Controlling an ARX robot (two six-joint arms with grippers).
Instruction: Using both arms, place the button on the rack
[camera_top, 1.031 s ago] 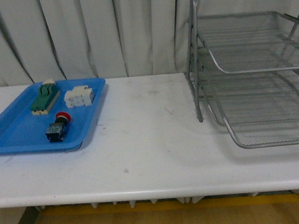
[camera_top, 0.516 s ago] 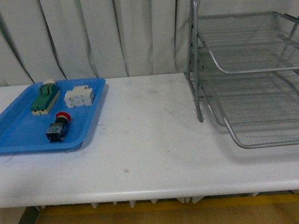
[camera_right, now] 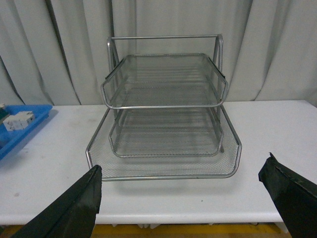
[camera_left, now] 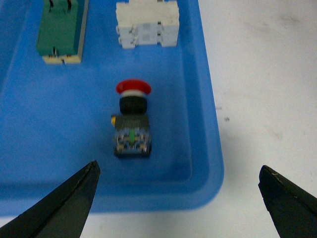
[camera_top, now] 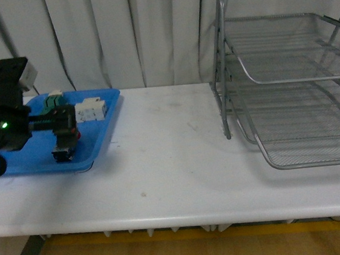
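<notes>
The silver wire rack's lower basket [camera_top: 306,122] juts out [camera_top: 320,164] beyond the upper one, so the basket will slide in along with the button when the robot pushes it.
The button [camera_left: 132,124], a red cap on a dark body, lies on its side in the blue tray [camera_left: 203,148]. In the left wrist view my left gripper [camera_left: 178,171] is open above it, its fingertips [camera_left: 89,173] wide apart, and the button sits just ahead of the gap. From the front, the left gripper [camera_top: 66,133] hangs over the tray and partly covers the button [camera_top: 59,156]. The silver wire rack [camera_top: 286,78] stands at the table's right. My right gripper [camera_right: 181,168] is open and empty, facing the rack [camera_right: 163,106] from the table's front edge.
A white terminal block [camera_left: 147,23] and a green-and-beige block [camera_left: 60,29] lie in the tray beyond the button. The white table [camera_top: 173,157] stretches between tray and rack. Grey curtains hang behind. The tray's corner [camera_right: 20,136] shows in the right wrist view.
My left arm has come into the front view from the left and now hangs over the blue tray. The button and rack have not moved.
</notes>
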